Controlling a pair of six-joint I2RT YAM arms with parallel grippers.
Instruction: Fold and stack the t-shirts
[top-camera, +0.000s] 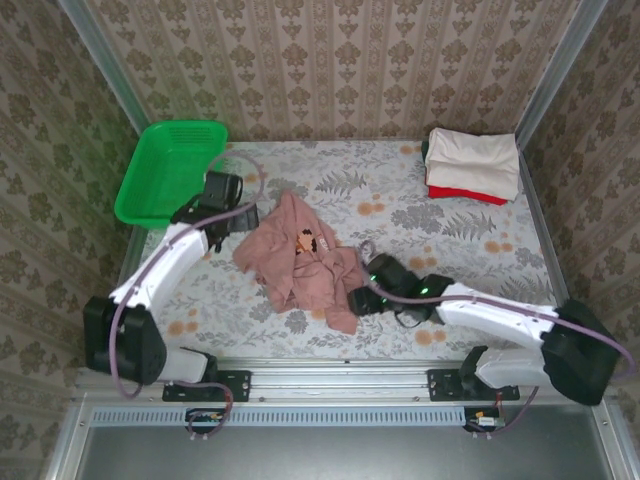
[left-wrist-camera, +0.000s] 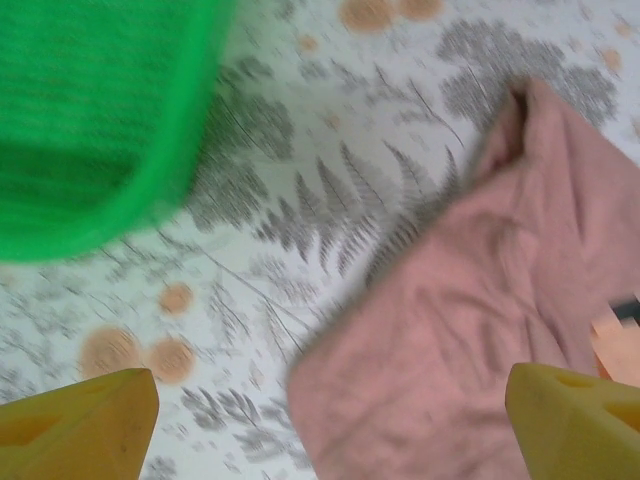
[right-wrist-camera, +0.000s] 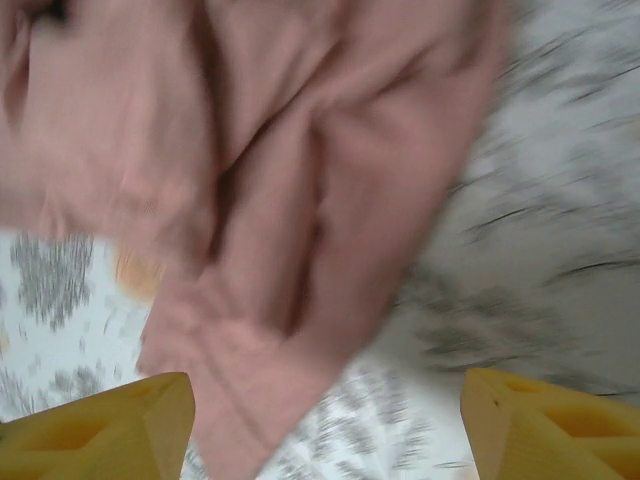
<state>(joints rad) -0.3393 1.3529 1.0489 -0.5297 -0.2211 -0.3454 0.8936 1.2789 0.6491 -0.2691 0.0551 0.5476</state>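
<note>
I should wait with the folding because the pink t-shirt lies bunched and crooked (top-camera: 312, 262) around its chest print. My left gripper should first grab its edge near the basket and pull it out.
A dusty-pink t-shirt (top-camera: 300, 258) lies crumpled in the middle of the table, part of its chest print showing. My left gripper (top-camera: 240, 217) is at the shirt's upper-left edge. In the left wrist view it (left-wrist-camera: 325, 435) stands open, its yellow fingertips (left-wrist-camera: 85, 425) wide apart over a corner of the pink cloth (left-wrist-camera: 480, 320). My right gripper (top-camera: 358, 298) is at the shirt's lower-right edge. In the right wrist view it (right-wrist-camera: 325, 435) is open, and a hanging end of pink cloth (right-wrist-camera: 280, 190) reaches between its fingertips (right-wrist-camera: 545, 425). A folded cream t-shirt (top-camera: 475, 155) lies on a folded red one (top-camera: 460, 193) at the back right.
A green mesh basket (top-camera: 165, 170) stands at the back left, close to my left arm, its rim (left-wrist-camera: 170, 180) just beyond the left gripper. Patterned walls enclose the table on three sides. The floral tablecloth (top-camera: 400, 210) lies bare between the pink shirt and the stack.
</note>
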